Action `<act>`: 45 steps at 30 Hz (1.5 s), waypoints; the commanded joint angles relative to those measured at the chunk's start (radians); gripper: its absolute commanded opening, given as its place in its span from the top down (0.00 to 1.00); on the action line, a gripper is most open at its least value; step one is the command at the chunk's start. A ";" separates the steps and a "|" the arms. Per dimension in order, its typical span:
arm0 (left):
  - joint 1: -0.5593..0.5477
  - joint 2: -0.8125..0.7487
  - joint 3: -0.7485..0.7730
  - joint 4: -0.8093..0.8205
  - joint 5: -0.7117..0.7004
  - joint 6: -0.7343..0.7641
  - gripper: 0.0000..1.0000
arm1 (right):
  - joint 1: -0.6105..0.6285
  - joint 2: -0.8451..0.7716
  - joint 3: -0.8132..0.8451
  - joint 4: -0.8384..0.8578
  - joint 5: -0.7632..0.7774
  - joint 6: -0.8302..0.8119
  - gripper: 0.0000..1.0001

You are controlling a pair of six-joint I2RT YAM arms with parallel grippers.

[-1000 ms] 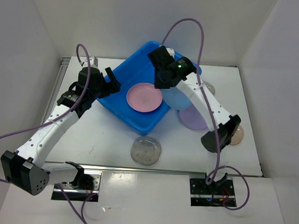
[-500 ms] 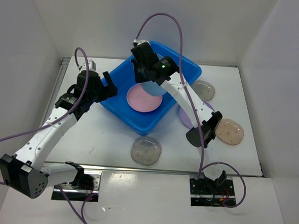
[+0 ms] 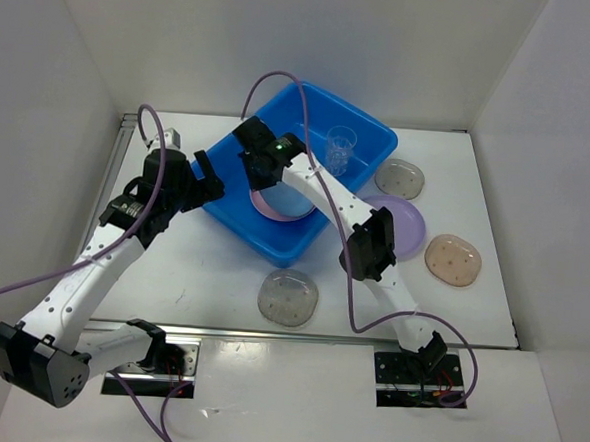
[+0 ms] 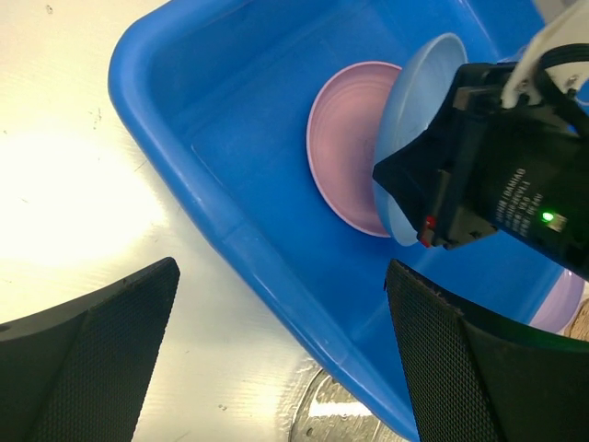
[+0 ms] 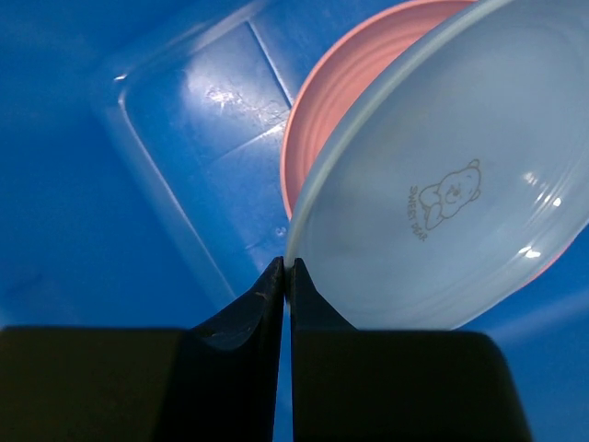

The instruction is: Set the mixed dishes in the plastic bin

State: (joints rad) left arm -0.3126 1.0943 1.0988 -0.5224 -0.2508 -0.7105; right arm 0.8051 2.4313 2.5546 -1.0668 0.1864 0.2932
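The light blue plate (image 3: 289, 201) is tilted over the pink plate (image 3: 264, 207) with its printed side up, so my right gripper should go on lowering it until its low edge rests there, and then let go.
The blue plastic bin (image 3: 274, 242) stands at the back middle of the table. A pink plate (image 4: 345, 138) lies on its floor, and a clear ribbed cup (image 3: 340, 149) stands in its far corner. My right gripper (image 3: 263, 171) is inside the bin, shut on the rim of a light blue plate (image 5: 442, 193). It holds the plate tilted on edge over the pink plate (image 5: 340, 101). The pinch shows in the right wrist view (image 5: 288, 267). My left gripper (image 4: 281, 276) is open and empty above the bin's left wall (image 4: 230, 230).
A lavender plate (image 3: 407, 228) lies right of the bin. A speckled grey plate (image 3: 288, 297) lies in front of the bin, another (image 3: 400, 177) at the back right, and a tan one (image 3: 453, 259) at the right. White walls close in the table.
My right gripper has swung left across the bin with the light blue plate and lowered it over the pink plate. The cup has come into view. My left gripper has drawn slightly back to the left.
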 commanded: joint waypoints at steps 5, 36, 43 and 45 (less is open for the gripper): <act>0.006 -0.028 -0.017 0.019 -0.024 0.002 0.00 | 0.009 0.040 0.047 0.036 0.035 -0.029 0.98; 0.006 -0.047 -0.036 0.056 -0.062 0.091 0.00 | -0.088 -0.481 -0.293 0.269 0.029 0.058 0.21; 0.006 -0.037 -0.054 0.099 -0.053 0.091 0.00 | -0.555 -0.771 -0.689 0.275 -0.094 0.196 0.38; 0.006 -0.028 -0.054 0.110 -0.053 0.091 0.00 | -0.662 -0.796 -0.746 0.260 -0.064 0.186 0.38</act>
State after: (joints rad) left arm -0.3107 1.0706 1.0523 -0.4706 -0.2928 -0.6506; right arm 0.2047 1.6524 1.9018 -0.7765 0.1276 0.4465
